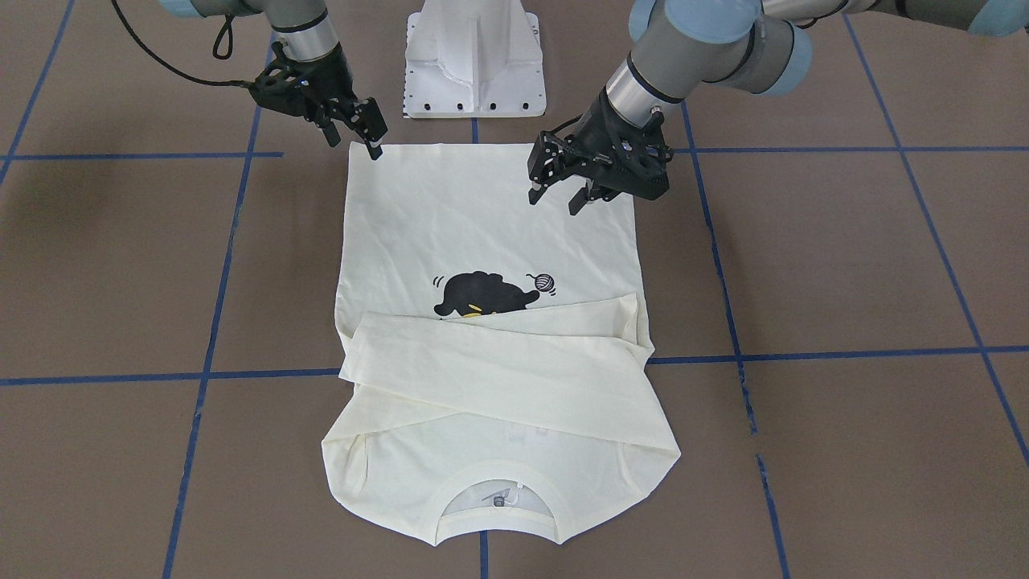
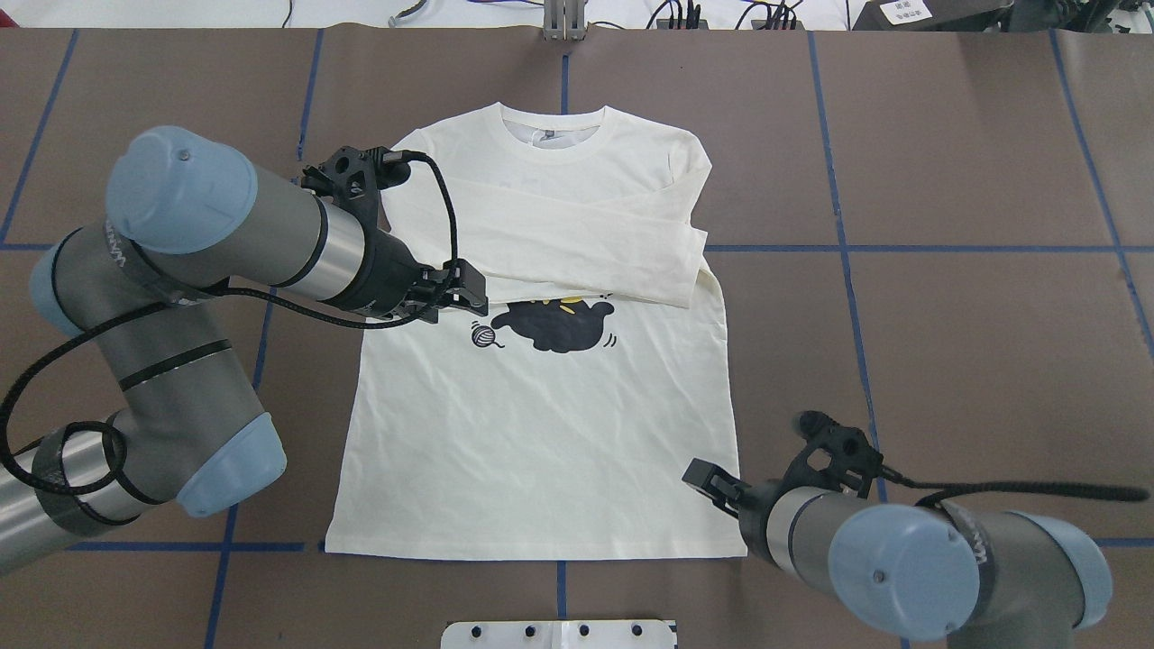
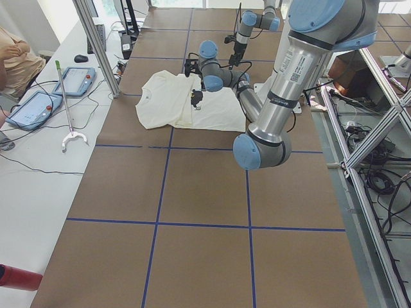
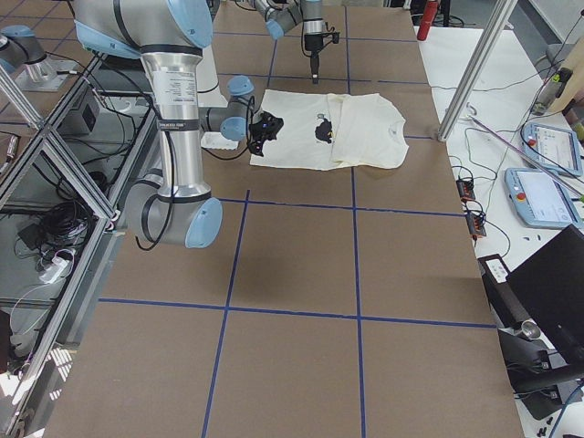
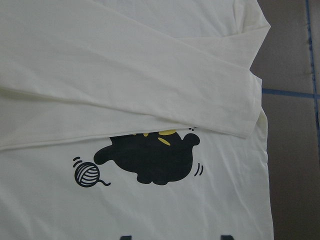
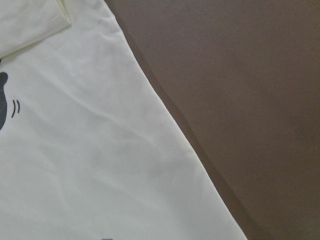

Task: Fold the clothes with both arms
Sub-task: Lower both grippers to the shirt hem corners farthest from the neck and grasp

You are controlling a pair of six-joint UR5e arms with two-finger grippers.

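Observation:
I expect the hem point(image 1: 468, 145) to cover the folded sleeves and leave the collar in view when I fold it, because the shirt is flat from hem to print point(image 1: 461, 217).
The cream long-sleeved T-shirt point(image 2: 541, 442) lies flat, front up, neck away from the robot. Both sleeves point(image 2: 559, 239) are folded across the chest and cover the top of the black cat print point(image 2: 554, 326); no red lettering shows. My left gripper point(image 2: 475, 293) hangs open and empty above the shirt's left side near the print; in the front-facing view it point(image 1: 555, 197) is on the right. Its wrist view shows the print point(image 5: 150, 160) from well above. My right gripper point(image 2: 712, 482) is open and empty over the shirt's right edge near the hem corner point(image 1: 354, 137).
The white pedestal base point(image 1: 474, 56) stands just behind the hem. Blue tape lines point(image 1: 209, 322) cross the brown table. A side table with tablets point(image 3: 38, 106) and a grabber tool point(image 3: 67, 106) lies beyond the neck end, with metal posts point(image 3: 96, 45).

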